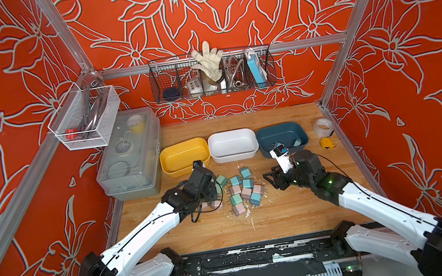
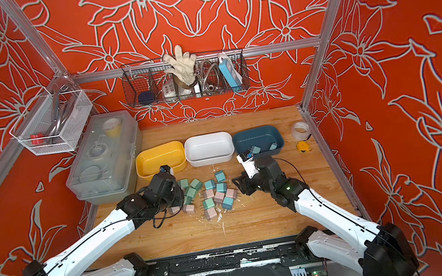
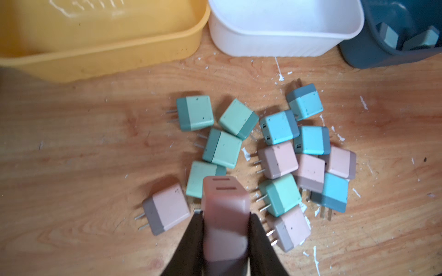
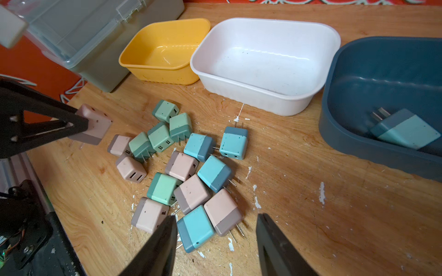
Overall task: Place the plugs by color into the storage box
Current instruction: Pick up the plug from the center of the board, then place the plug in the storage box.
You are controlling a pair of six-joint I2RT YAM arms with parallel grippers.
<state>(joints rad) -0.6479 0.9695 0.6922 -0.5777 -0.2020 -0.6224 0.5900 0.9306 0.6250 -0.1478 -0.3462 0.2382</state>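
Observation:
The pink plug (image 3: 226, 207) is clear of the pile and the white box is empty, so the left gripper should next go over the white box's rim and let go inside the white box (image 1: 233, 144).
Several plugs (image 1: 241, 190) in mint green, light blue and pink lie in a loose pile on the wooden table, in front of a yellow box (image 1: 181, 156), a white box (image 1: 232, 143) and a dark blue box (image 1: 275, 133). The blue box holds two bluish plugs (image 3: 388, 35); the yellow and white ones hold none. My left gripper (image 3: 226, 215) is shut on a pink plug (image 4: 95, 121), held just above the table at the pile's left edge. My right gripper (image 4: 216, 216) is open at the pile's right edge, above bare table beside a pink plug, and holds nothing.
A clear lidded case (image 1: 130, 155) stands left of the yellow box. Right of the blue box lie a tape roll (image 1: 322, 127) and a yellow tape measure (image 1: 327, 143). A wire basket (image 1: 212, 74) and a white mesh basket (image 1: 86, 117) hang on the walls.

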